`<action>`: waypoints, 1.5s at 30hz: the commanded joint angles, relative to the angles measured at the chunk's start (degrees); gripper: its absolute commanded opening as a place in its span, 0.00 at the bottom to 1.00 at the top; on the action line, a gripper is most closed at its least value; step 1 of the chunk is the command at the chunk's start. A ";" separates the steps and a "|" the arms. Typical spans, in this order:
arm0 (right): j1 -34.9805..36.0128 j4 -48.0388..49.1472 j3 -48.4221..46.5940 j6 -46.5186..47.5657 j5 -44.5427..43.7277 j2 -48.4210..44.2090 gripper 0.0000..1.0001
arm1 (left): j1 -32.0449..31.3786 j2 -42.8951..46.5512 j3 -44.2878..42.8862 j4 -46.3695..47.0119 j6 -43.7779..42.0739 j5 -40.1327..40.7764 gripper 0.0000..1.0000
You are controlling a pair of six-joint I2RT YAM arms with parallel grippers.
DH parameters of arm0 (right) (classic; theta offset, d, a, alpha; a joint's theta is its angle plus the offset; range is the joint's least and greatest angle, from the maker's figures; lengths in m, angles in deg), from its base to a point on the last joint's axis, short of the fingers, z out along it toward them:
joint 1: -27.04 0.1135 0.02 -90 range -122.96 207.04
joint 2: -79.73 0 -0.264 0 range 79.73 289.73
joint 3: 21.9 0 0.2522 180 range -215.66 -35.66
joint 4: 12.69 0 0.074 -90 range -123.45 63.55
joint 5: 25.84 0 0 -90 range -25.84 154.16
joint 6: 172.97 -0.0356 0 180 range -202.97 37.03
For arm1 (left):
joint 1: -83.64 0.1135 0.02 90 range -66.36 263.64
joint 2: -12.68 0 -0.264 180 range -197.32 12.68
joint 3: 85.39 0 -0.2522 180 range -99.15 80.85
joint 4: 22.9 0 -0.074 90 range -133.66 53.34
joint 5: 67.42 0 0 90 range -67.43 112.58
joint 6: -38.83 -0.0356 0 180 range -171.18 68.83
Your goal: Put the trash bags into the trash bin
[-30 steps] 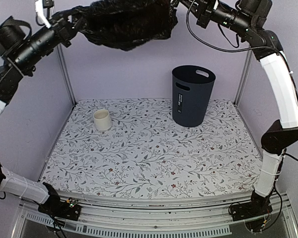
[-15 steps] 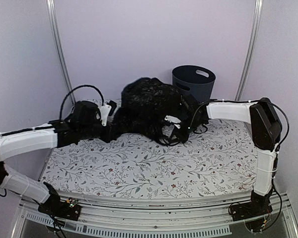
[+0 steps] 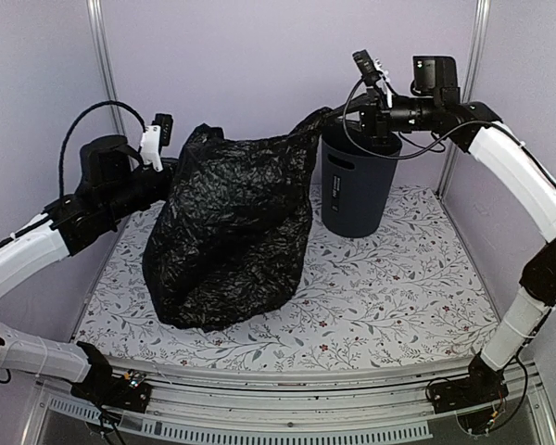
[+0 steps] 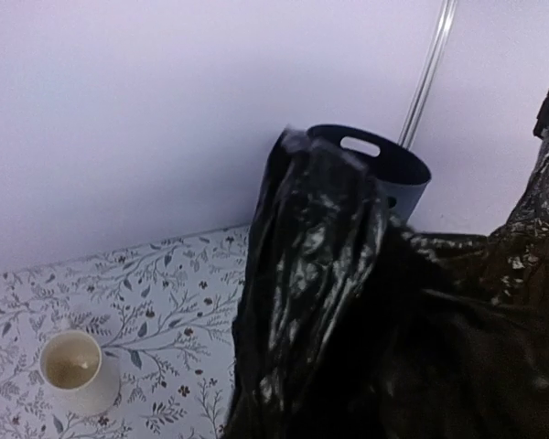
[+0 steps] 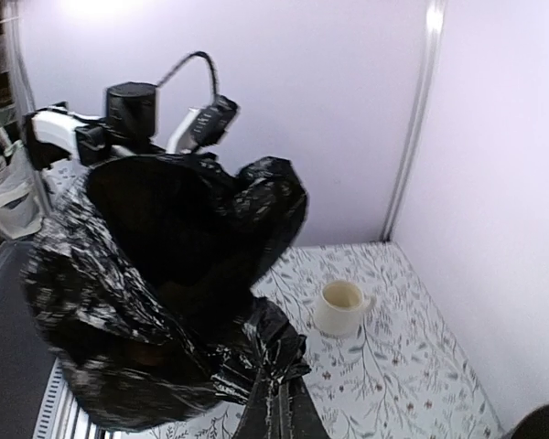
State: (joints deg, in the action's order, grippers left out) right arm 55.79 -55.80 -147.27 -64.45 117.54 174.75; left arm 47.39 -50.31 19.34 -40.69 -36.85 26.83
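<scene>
The black trash bag's top edge (image 3: 258, 142) is hanging in a bunch, so my left gripper and right gripper need to swing down and then high up to open the bag's opening.
The black trash bag (image 3: 232, 232) hangs stretched between my two grippers, its bottom in the air above the patterned table. My left gripper (image 3: 173, 171) holds its left top corner; the fingers are buried in plastic, and the bag (image 4: 329, 274) covers the lower right part of the left wrist view. My right gripper (image 3: 338, 116) is shut on the right top corner, just above the near-left rim of the dark grey trash bin (image 3: 357, 185). In the right wrist view the shut fingers (image 5: 288, 416) pinch a twisted fold of the bag (image 5: 156, 274). The bin (image 4: 398, 169) stands upright behind the bag.
A small cream cup (image 4: 73, 366) stands on the table at the back left, hidden by the bag in the top view; it also shows in the right wrist view (image 5: 340, 306). Purple walls and metal posts (image 3: 100, 65) close in the back and sides.
The bag went from high overhead, down low over the table, to now hanging spread between the raised grippers. My right gripper has moved to the bin's rim.
</scene>
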 commanded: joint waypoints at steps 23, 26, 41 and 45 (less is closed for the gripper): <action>2.60 5.61 -39.89 9.06 -31.06 17.24 0.01 | 14.52 -15.27 -46.71 -8.77 -8.04 -24.51 0.00; 4.79 1.25 -42.44 8.79 -29.83 15.35 0.01 | 7.64 -7.49 -38.08 -3.37 -13.23 -18.24 0.00; 5.18 -4.83 15.69 4.41 -14.88 5.87 0.01 | 5.26 -0.81 5.23 -0.93 -1.21 -13.37 0.00; 5.13 -2.45 17.63 6.65 -7.04 -4.65 0.01 | 3.64 9.16 5.43 -1.19 -2.86 -9.34 0.00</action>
State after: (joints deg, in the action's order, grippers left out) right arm 60.62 -61.15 -124.57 -59.88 96.08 189.83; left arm 52.55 -54.37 29.11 -47.88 -38.64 17.19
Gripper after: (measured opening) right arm 0.017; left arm 0.009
